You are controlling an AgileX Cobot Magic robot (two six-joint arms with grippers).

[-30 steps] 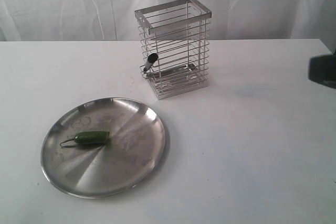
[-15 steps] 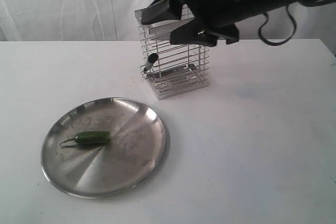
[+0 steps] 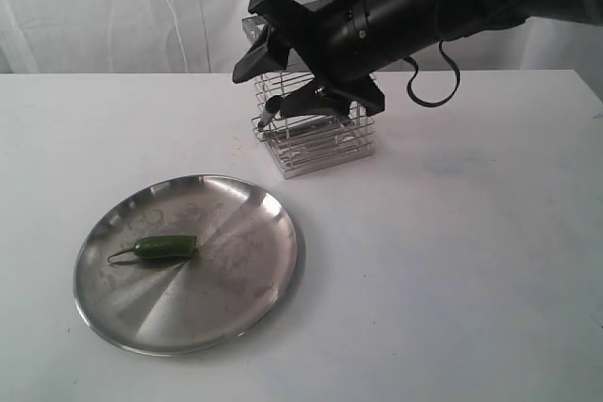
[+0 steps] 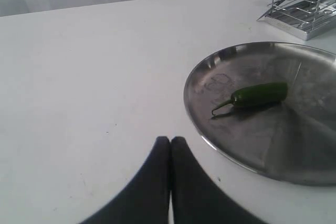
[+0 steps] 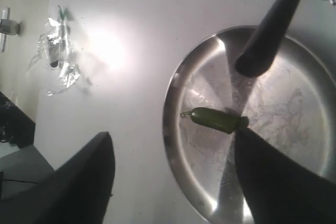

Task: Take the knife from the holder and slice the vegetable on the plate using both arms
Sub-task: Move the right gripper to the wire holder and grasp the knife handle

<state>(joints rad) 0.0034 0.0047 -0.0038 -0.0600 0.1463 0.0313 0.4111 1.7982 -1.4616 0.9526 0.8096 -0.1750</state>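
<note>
I expect the wire holder (image 3: 325, 150) to turn on its base but stay standing when I pull the knife out, because the knife handle (image 3: 270, 110) sticks out through the grid.
The black knife (image 3: 271, 110) leans inside the wire holder (image 3: 325, 150), its handle end poking out through the grid. My right gripper (image 3: 267, 84) hangs open at the holder's front upper corner, just above that handle and not touching it. In the right wrist view the open gripper (image 5: 173, 135) looks down past the knife handle (image 5: 268, 30) onto the steel plate (image 5: 170, 103) and the green chili (image 5: 215, 120). The chili (image 3: 166, 247) lies on the plate (image 3: 226, 280), stem pointing left. My left gripper (image 4: 170, 141) is shut and empty above the bare table beside the plate (image 4: 294, 145), short of the chili (image 4: 260, 93).
White tabletop with a white curtain behind. The holder (image 4: 304, 9) stands just beyond the plate's far edge. In the right wrist view, crumpled clear plastic (image 5: 58, 51) lies off to the side and a dark table edge (image 5: 16, 124) shows. The right arm (image 3: 452, 2) spans above the holder.
The right arm swung in from the right edge to the holder's top, then dropped lower and further left, its open jaws now near the knife handle. Plate, chili and holder have not moved.
</note>
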